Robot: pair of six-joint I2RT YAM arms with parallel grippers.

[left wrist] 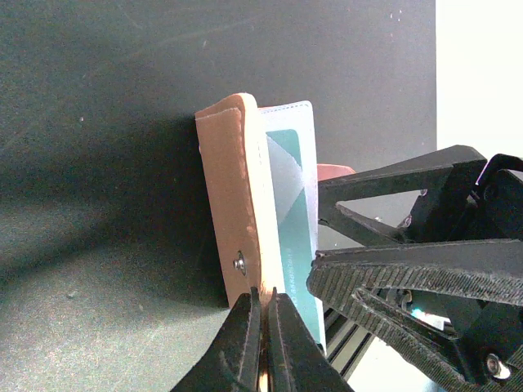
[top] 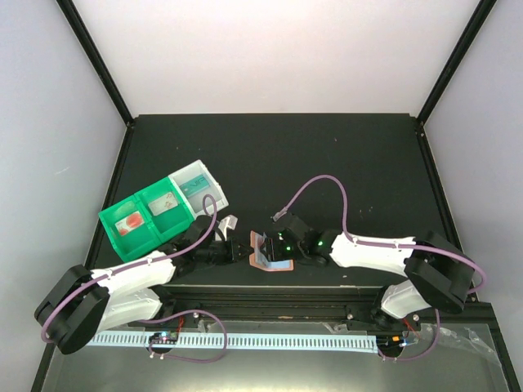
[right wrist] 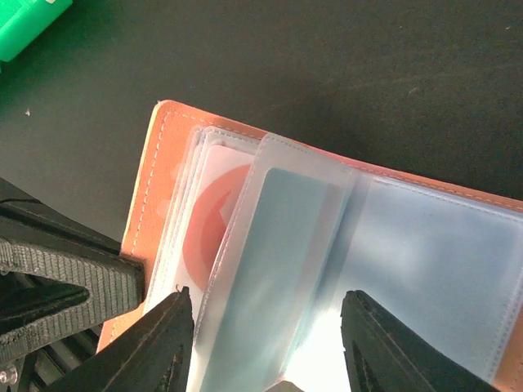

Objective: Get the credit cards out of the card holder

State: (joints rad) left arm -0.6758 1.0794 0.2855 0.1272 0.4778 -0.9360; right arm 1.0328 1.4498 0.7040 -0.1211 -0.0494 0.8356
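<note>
The robot's left gripper is pinching the cover next to the teal card's upturned sleeve, so it should let go of the cover, let the holder lie flat, and then grab the teal card.
The salmon-brown card holder lies open on the black table between both arms. My left gripper is shut on the edge of its left cover, fingertips pinched together. A teal card sits in a clear sleeve beside that cover. My right gripper is open over the holder, its gripper point straddling an upturned clear sleeve that holds a grey-blue card. A pale card with a salmon circle lies in the sleeves beneath. The right fingers also show in the left wrist view.
A green-and-white compartment tray stands left of the holder, just behind my left arm; its green corner shows in the right wrist view. The table's front edge and a metal rail run just below the holder.
</note>
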